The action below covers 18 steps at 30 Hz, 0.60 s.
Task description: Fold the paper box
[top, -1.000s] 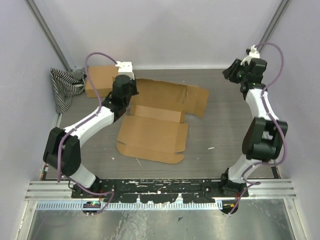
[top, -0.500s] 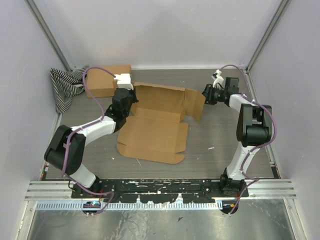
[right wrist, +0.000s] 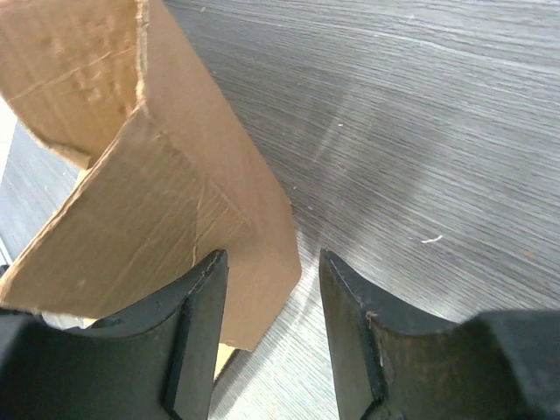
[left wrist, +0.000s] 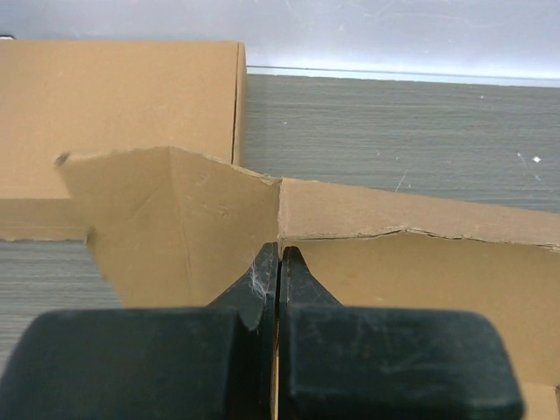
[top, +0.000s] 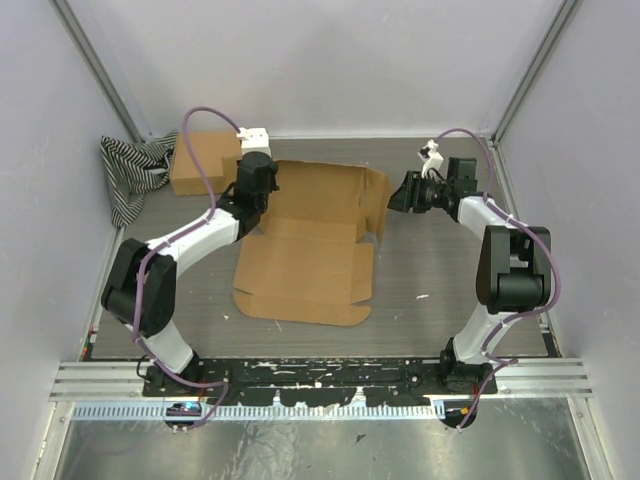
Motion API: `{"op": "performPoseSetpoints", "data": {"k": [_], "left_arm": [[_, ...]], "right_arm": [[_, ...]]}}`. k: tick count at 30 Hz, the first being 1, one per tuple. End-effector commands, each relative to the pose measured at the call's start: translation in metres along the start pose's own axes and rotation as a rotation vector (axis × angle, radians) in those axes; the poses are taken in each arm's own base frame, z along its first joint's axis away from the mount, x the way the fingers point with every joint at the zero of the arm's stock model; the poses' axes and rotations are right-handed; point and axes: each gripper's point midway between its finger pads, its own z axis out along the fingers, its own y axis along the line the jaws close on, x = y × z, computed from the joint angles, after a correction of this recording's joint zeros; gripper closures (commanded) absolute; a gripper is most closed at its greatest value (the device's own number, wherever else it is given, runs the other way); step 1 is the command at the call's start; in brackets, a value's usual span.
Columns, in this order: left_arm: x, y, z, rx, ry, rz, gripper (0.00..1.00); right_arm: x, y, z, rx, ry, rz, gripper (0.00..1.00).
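Note:
My left gripper needs to square up the paper box's back panel (top: 318, 188), which stands crooked with its corner close to the closed box, by pulling that corner (left wrist: 281, 203) toward the front.
The paper box (top: 305, 265) lies as a brown die-cut sheet in the middle of the table, with its back panel (top: 320, 185) raised upright. My left gripper (top: 262, 200) is at the back left corner. In the left wrist view its fingers (left wrist: 280, 254) are pressed together on a thin cardboard edge where the side flap (left wrist: 175, 219) meets the back panel (left wrist: 411, 262). My right gripper (top: 393, 195) is open beside the right flap (top: 377, 205). In the right wrist view that flap (right wrist: 175, 210) stands by the gripper's (right wrist: 271, 262) left finger.
Another closed brown cardboard box (top: 205, 160) stands at the back left, just behind the left gripper, and shows in the left wrist view (left wrist: 122, 114). A black-and-white striped cloth (top: 130, 175) lies against the left wall. Grey walls close in three sides.
The right arm dropped from high at the back right down to the box's right flap. The right flap swung inward. The left gripper shifted slightly back.

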Motion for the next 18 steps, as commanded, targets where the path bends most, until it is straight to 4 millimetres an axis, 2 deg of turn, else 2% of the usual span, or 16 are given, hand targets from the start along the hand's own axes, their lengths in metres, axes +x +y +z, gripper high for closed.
{"op": "performPoseSetpoints", "data": {"k": [1,7,13,18], "left_arm": [[-0.001,0.005,-0.001,-0.022,-0.003,-0.004,1.00],[0.016,0.004,-0.005,0.025,-0.025,-0.015,1.00],[0.028,0.002,-0.012,0.079,-0.054,-0.019,1.00],[0.029,0.004,-0.025,0.121,-0.120,-0.049,1.00]], "right_arm": [[-0.021,0.030,-0.007,-0.101,-0.064,-0.110,0.48],[-0.010,0.049,0.008,-0.176,-0.016,-0.158,0.45],[-0.005,0.053,0.012,-0.160,-0.024,-0.205,0.44],[-0.008,0.055,0.011,-0.159,-0.029,-0.217,0.43]]}}
